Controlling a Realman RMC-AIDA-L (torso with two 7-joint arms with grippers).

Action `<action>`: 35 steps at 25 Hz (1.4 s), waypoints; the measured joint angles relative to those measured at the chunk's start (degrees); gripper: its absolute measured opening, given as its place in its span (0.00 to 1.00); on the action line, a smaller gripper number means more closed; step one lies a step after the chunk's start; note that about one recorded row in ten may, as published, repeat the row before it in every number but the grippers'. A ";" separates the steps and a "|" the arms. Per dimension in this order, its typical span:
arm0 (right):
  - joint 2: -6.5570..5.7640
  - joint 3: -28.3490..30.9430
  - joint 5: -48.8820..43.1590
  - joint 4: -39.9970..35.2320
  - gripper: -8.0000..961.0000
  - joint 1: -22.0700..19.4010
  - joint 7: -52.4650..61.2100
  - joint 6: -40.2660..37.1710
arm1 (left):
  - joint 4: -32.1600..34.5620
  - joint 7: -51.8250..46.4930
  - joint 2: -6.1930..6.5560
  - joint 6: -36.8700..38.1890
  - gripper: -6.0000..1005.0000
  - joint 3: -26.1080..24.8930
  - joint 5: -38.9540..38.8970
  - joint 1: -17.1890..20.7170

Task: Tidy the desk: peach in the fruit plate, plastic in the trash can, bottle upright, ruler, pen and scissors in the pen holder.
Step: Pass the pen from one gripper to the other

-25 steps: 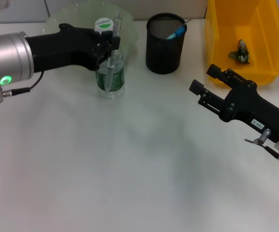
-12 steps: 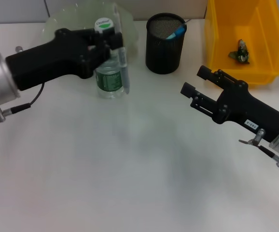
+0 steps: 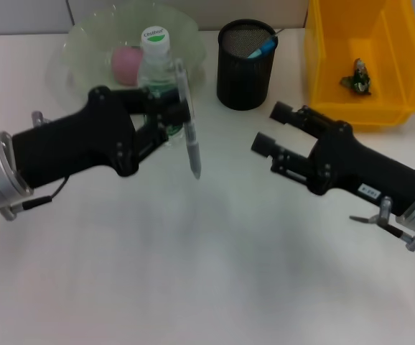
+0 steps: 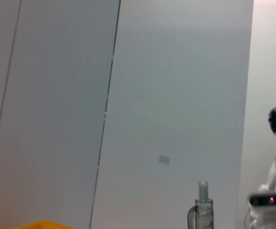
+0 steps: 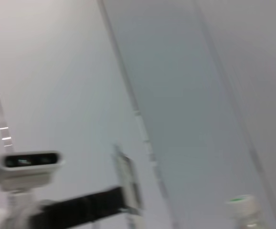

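The grey pen's lower body (image 3: 192,146) is clear of my left gripper's fingers. My open right gripper continues to move toward the pen's body (image 3: 194,154) and closes around it.
My left gripper (image 3: 182,113) is shut on a grey pen (image 3: 189,136), holding it nearly upright with its tip down, above the table in front of the bottle. The pen's top (image 4: 202,206) shows in the left wrist view, and the pen (image 5: 127,185) also shows in the right wrist view. The clear bottle (image 3: 156,63) with a white cap stands upright beside the pink peach (image 3: 125,63) in the glass fruit plate (image 3: 85,43). My right gripper (image 3: 270,128) is open, a short way right of the pen. Crumpled plastic (image 3: 356,77) lies in the yellow trash can (image 3: 398,65). Ruler and scissors are not identifiable.
The black mesh pen holder (image 3: 245,68) stands at the back centre with a blue item (image 3: 262,47) sticking out of it. The yellow bin sits at the back right. White table surface stretches across the front.
My left gripper has carried the pen away from the bottle, forward and to the right, uncovering the peach. My right gripper has moved left toward the pen.
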 joint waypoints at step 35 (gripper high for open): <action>0.60 -0.52 -15.17 -9.83 0.67 3.79 9.74 3.10 | -2.05 1.04 -0.55 2.81 0.15 2.18 1.46 -0.19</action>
